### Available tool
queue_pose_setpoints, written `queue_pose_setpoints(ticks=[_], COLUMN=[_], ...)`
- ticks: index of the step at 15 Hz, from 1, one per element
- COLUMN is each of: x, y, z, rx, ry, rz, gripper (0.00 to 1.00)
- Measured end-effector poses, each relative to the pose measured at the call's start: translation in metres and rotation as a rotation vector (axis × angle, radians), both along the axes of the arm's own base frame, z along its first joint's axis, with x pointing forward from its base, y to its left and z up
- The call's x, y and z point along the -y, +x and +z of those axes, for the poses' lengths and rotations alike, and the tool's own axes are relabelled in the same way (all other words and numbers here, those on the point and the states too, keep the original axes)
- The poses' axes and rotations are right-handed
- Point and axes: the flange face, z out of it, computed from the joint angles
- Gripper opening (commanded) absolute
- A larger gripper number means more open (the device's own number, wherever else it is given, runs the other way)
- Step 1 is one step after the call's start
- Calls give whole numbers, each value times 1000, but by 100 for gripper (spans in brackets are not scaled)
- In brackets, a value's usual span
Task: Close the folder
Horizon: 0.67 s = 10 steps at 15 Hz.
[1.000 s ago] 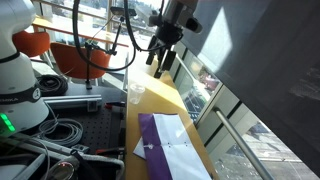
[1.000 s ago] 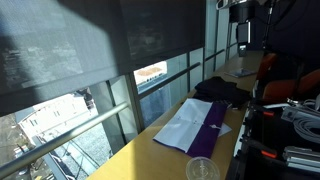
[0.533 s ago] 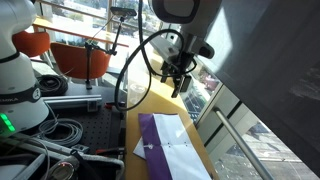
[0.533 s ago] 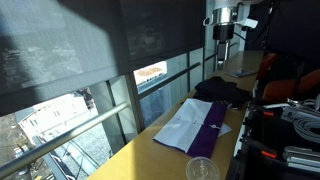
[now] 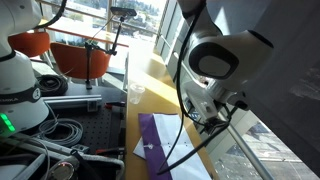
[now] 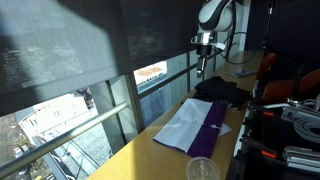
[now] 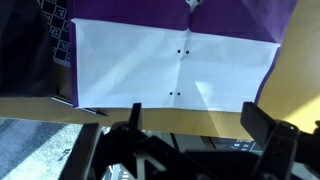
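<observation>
The folder's corner (image 7: 79, 104) by the dark cloth bundle lies free, and my fingers are crosswise to its short edge (image 7: 76, 80). My gripper continues to go down and closes there.
The purple folder (image 5: 155, 138) lies open on the wooden counter, with its white paper sheets (image 5: 186, 150) facing up on the window side. It shows in both exterior views, the other being here (image 6: 209, 134). In the wrist view the white sheet (image 7: 175, 68) fills the middle and the purple cover (image 7: 245, 15) runs along the top. My gripper (image 5: 214, 118) hangs above the window edge of the folder, open and empty, touching nothing. It also shows in an exterior view (image 6: 203, 68) and in the wrist view (image 7: 197, 125).
A dark cloth bundle (image 6: 221, 90) lies on the counter beyond the folder. A clear plastic cup (image 6: 201, 170) stands at the near end, also seen in an exterior view (image 5: 136, 95). A black-and-white dotted object (image 7: 55, 35) lies beside the folder. Windows border the counter.
My arm has swung from the far end of the counter towards the folder and lowered. The gripper now hangs over the folder's window edge. The folder has not moved.
</observation>
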Motion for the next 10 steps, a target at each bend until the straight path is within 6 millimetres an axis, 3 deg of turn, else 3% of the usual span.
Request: queue_pose_setpoints(ticks=[4,10], x=[46,78], y=[41,84], z=[-45,-102], rx=[-4,-37], ry=[-3,-4], rz=[-44,-55], gripper=[100,100])
